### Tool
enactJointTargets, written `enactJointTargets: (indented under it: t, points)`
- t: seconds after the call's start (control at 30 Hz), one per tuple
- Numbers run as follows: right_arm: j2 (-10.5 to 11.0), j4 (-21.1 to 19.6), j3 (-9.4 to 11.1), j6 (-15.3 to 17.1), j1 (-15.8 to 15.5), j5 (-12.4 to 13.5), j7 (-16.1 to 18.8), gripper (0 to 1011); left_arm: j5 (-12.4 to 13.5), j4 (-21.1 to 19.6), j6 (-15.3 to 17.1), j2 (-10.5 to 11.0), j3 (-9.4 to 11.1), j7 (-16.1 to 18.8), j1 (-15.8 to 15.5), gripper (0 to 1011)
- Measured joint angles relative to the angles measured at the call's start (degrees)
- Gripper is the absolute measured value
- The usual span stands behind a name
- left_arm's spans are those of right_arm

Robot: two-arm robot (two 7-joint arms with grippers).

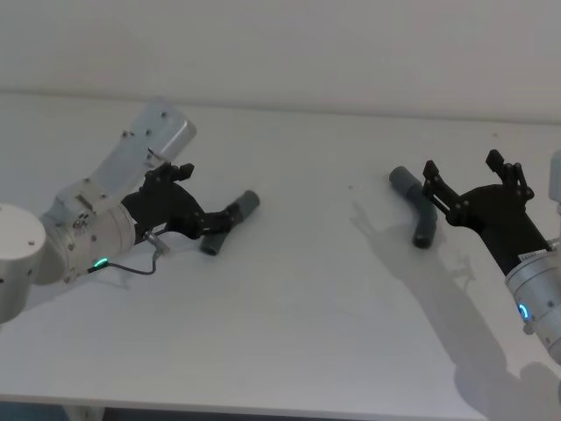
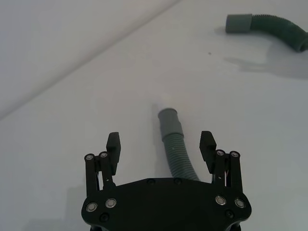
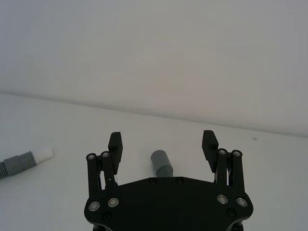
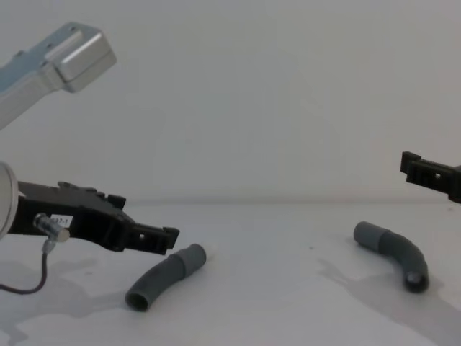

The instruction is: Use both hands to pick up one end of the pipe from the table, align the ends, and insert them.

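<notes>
I can see ribs (image 3: 166, 171) behind the smooth cuff. The second pipe piece (image 4: 395, 252) will bend there when I push the cuff onto the white stub.
Two dark-grey ribbed pipe pieces lie apart on the white table (image 1: 307, 316). The left piece (image 1: 230, 221) points its smooth end (image 2: 169, 121) away from my left gripper (image 1: 209, 195), which stands open astride its ribbed part, just above it in the chest view (image 4: 164, 241). In the left wrist view that gripper (image 2: 160, 144) has the hose (image 2: 179, 161) between its fingers without touching. My right gripper (image 1: 460, 164) is open and hovers well above the right piece (image 1: 417, 209); its cuff (image 3: 161, 162) shows between the fingers (image 3: 115, 144). The left piece's end with a white stub (image 3: 42, 154) shows farther off.
A pale grey wall (image 4: 252, 86) rises behind the table. The table's front edge (image 1: 263, 410) runs along the bottom of the head view. A thin cable (image 1: 140, 267) loops from the left wrist to the gripper.
</notes>
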Motion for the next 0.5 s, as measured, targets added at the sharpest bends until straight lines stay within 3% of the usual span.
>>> enactJointTargets:
  t: [0.5]
  points:
    - [0.0,0.0,0.0,0.0,0.0,0.0,0.0,1004,-2.61,2.53,6.45,-1.29,0.38,-3.98,-3.39,1001]
